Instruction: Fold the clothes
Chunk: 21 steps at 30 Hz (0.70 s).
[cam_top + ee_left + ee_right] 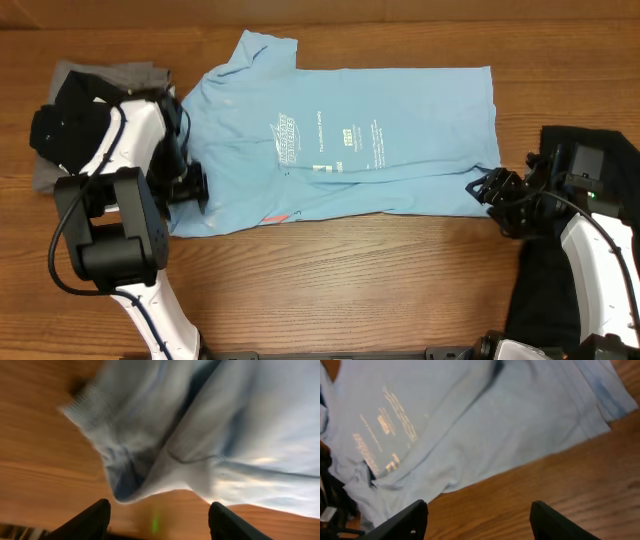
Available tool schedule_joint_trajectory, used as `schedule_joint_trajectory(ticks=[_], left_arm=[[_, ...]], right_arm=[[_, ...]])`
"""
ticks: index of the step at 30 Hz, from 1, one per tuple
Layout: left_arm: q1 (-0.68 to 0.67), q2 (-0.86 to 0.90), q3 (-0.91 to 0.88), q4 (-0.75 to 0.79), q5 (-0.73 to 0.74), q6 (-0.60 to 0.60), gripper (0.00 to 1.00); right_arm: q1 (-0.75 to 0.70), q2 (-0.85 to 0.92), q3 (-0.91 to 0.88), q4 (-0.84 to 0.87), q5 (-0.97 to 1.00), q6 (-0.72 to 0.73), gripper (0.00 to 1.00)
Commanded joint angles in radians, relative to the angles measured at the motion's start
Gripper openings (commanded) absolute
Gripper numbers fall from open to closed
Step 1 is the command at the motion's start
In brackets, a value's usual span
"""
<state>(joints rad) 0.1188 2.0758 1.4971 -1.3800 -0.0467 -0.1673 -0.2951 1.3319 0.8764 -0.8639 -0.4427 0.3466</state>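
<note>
A fold of cloth (388, 178) goes along the T-shirt under the white printed text, so next my right gripper pulls the T-shirt's front corner (476, 208) out flat before the folding starts.
A large sky-blue T-shirt (380, 140) with white printed text lies spread across the middle of the table, its front edge folded over. My left gripper (196, 186) is open and empty at the shirt's left sleeve, which fills the left wrist view (165, 440). My right gripper (484, 190) is open and empty just off the shirt's right front corner; the right wrist view shows the shirt (470, 425) above bare wood. A grey T-shirt (60, 165) with a black one (70, 125) on it lies at far left. Another black garment (600, 150) lies at far right.
The wooden table (380, 280) runs bare along its front half. The left arm's base (224, 355) stands at the front left and the right arm (600, 270) at the front right.
</note>
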Motion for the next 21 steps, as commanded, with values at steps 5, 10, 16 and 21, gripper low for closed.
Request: schedule_joint_trajectory(ticks=[5, 10, 16, 21], left_arm=[[0.006, -0.017, -0.157, 0.134, -0.031, -0.04, 0.31], [0.01, -0.017, -0.156, 0.136, -0.136, -0.051, 0.04], [0.035, -0.017, -0.153, 0.137, -0.148, -0.057, 0.04], [0.053, -0.017, -0.143, 0.135, -0.168, -0.057, 0.04]], right_arm=[[-0.009, 0.089, 0.015, 0.003, 0.121, 0.028, 0.73], [-0.009, 0.22, 0.015, 0.029, 0.121, 0.027, 0.66], [-0.01, 0.314, 0.015, 0.124, 0.276, 0.101, 0.63], [-0.013, 0.348, 0.015, 0.198, 0.278, 0.117, 0.48]])
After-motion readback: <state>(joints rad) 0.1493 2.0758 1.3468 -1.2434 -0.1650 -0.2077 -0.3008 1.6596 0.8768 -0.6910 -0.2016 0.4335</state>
